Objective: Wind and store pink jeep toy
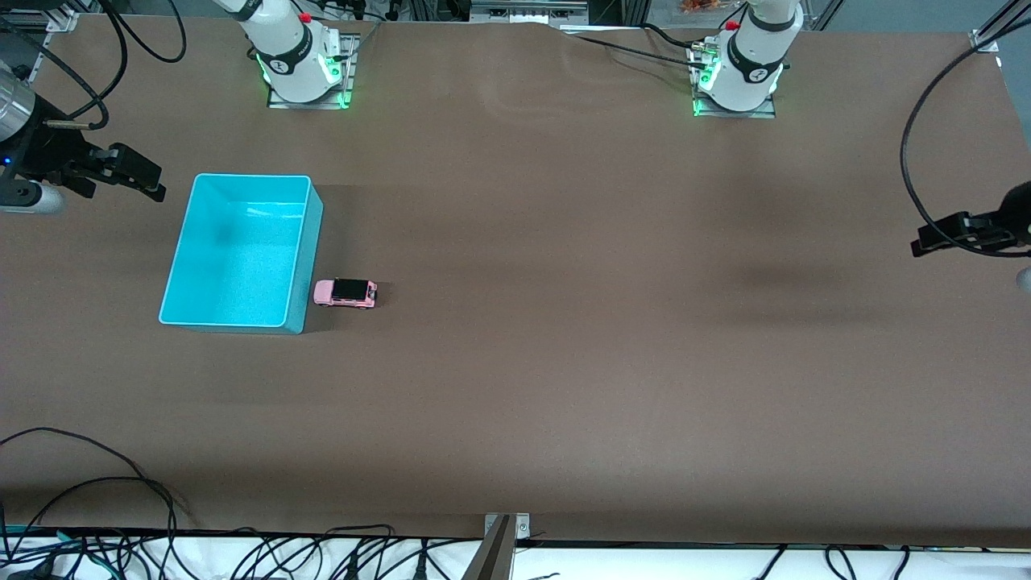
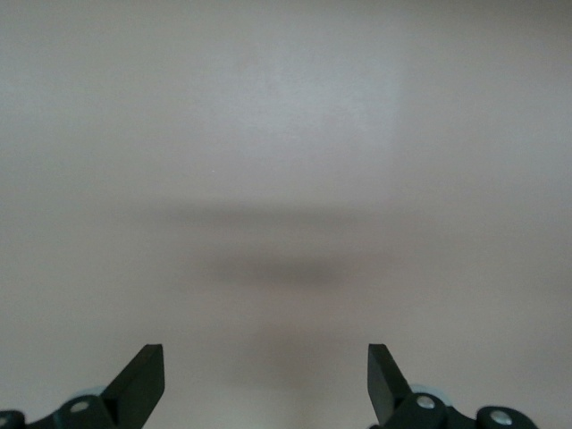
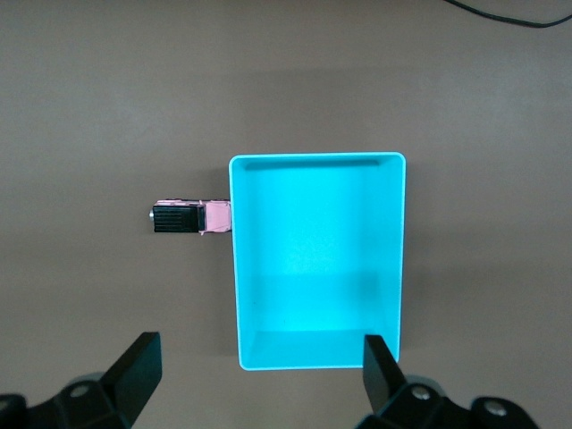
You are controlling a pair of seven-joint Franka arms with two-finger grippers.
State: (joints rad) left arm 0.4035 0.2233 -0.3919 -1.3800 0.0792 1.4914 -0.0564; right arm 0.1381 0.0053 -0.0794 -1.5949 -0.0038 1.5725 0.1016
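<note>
I should grab and place the toy [image 1: 345,293] inside with my right gripper, as the pink jeep toy stands against the turquoise bin's side [image 1: 310,290], far from my left gripper.
The pink jeep toy [image 1: 345,292], light pink with a black roof, stands on the brown table right beside the turquoise bin [image 1: 177,266], toward the left arm's end of it. It also shows in the right wrist view [image 3: 190,217], touching the bin's wall [image 3: 234,268]. The bin is empty. My right gripper [image 1: 137,173] is open and empty, up in the air beside the bin at the right arm's end of the table. My left gripper [image 1: 938,236] is open and empty, over bare table at the left arm's end; its wrist view shows only table past its fingertips [image 2: 143,375].
Black cables hang at both ends of the table [image 1: 918,145] and lie along its near edge [image 1: 97,483]. The two arm bases [image 1: 302,60] stand at the table's back edge.
</note>
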